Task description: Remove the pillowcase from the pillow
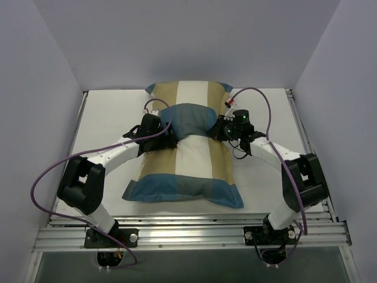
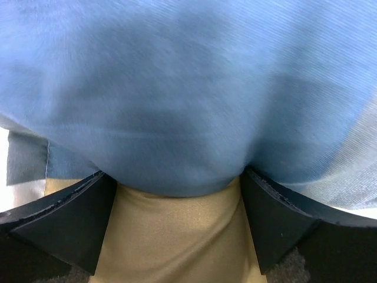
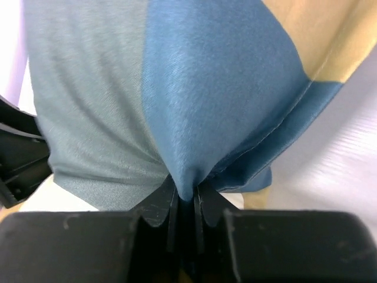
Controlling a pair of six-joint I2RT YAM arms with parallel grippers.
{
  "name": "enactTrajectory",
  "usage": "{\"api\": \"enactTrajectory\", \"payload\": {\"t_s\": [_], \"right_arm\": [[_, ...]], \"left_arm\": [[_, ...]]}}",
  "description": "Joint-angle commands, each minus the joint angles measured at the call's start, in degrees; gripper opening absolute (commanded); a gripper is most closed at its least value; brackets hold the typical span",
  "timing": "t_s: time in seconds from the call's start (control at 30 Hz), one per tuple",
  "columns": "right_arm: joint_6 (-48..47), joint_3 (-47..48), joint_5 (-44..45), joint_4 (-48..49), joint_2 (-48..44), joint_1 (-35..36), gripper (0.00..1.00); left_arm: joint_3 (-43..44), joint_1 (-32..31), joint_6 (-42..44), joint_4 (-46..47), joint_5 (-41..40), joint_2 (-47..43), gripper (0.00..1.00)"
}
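Observation:
Next, my left gripper moves from the bulge (image 1: 192,119) to the pillowcase's far end (image 1: 191,89) while I turn the pillowcase crosswise, since it lies lengthwise and bulges between my grippers.
The pillowcase (image 1: 182,171), in blue, tan and white blocks, lies lengthwise on the table and looks full. The plain white pillow is hidden inside it. A blue-grey part of the cloth (image 1: 185,119) bulges up between the two grippers near the far half. My left gripper (image 1: 166,140) sits at its left side. In the left wrist view its jaws (image 2: 175,177) stand wide apart over tan cloth, with blue cloth (image 2: 188,88) bulging between the tips. My right gripper (image 1: 219,131) is at the bulge's right side, shut (image 3: 187,194) on a pinch of blue pillowcase cloth (image 3: 200,88).
The white table (image 1: 106,118) is boxed in by pale walls at the left, back and right. Aluminium rails (image 1: 188,233) run along the near edge. Purple cables (image 1: 53,168) loop out from both arms.

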Motion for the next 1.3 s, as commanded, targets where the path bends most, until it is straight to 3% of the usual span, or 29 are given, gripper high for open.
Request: {"api": "enactTrajectory", "payload": {"t_s": [0.0, 0.17, 0.27, 0.37, 0.57, 0.63, 0.67, 0.83, 0.97, 1.07, 1.27], "right_arm": [[-4.25, 4.35, -0.12, -5.79, -11.0, 0.95, 0.0], [-11.45, 16.98, 7.43, -21.17, -18.48, 4.02, 0.0], [-16.03, 23.06, 11.84, -28.91, -17.36, 9.37, 0.0], [-17.35, 27.3, 13.07, -30.6, -14.64, 13.68, 0.0], [-17.62, 24.32, 17.56, -28.67, -6.65, 21.51, 0.0], [-17.01, 23.18, 17.73, -28.32, -4.96, 23.18, 0.05], [-16.57, 22.82, 18.08, -27.79, -4.52, 25.1, 0.14], [-16.03, 25.27, 20.19, -29.97, -6.1, 28.28, 0.36], [-15.86, 27.3, 22.82, -32.44, -10.91, 29.25, 0.67], [-14.81, 26.86, 24.67, -33.85, -15.13, 29.6, 0.8], [-10.94, 21.16, 33.27, -38.59, -23.31, 29.52, 0.88]], "left_arm": [[0.94, -5.61, -2.44, 1.45, 1.66, 3.13, 0.94], [6.39, -10.72, -6.14, 6.98, 3.32, 1.9, 0.94], [7.37, -12.12, -9.48, 13.04, 4.64, 0.06, 0.94], [5.44, -12.48, -12.73, 18.68, 5.35, -2.22, 0.94], [-7.73, -12.13, -15.54, 15.09, -4.21, -14.76, 0.94], [-11.86, -11.78, -17.3, 9.67, -7.81, -19.09, 0.94], [-15.45, -11.43, -17.57, 7.81, -8.53, -23.72, 0.94], [-20.84, -11.34, -17.4, -8.95, -12.31, -38.42, 0.94], [-19.62, -11.07, -15.99, -19.53, -14.33, -49.93, 0.94], [-16.9, -10.46, -14.67, -23.49, -15.91, -52.67, 0.94], [-9.61, -8.7, -7.3, -20.87, -15.05, -45.07, 0.94]]}}
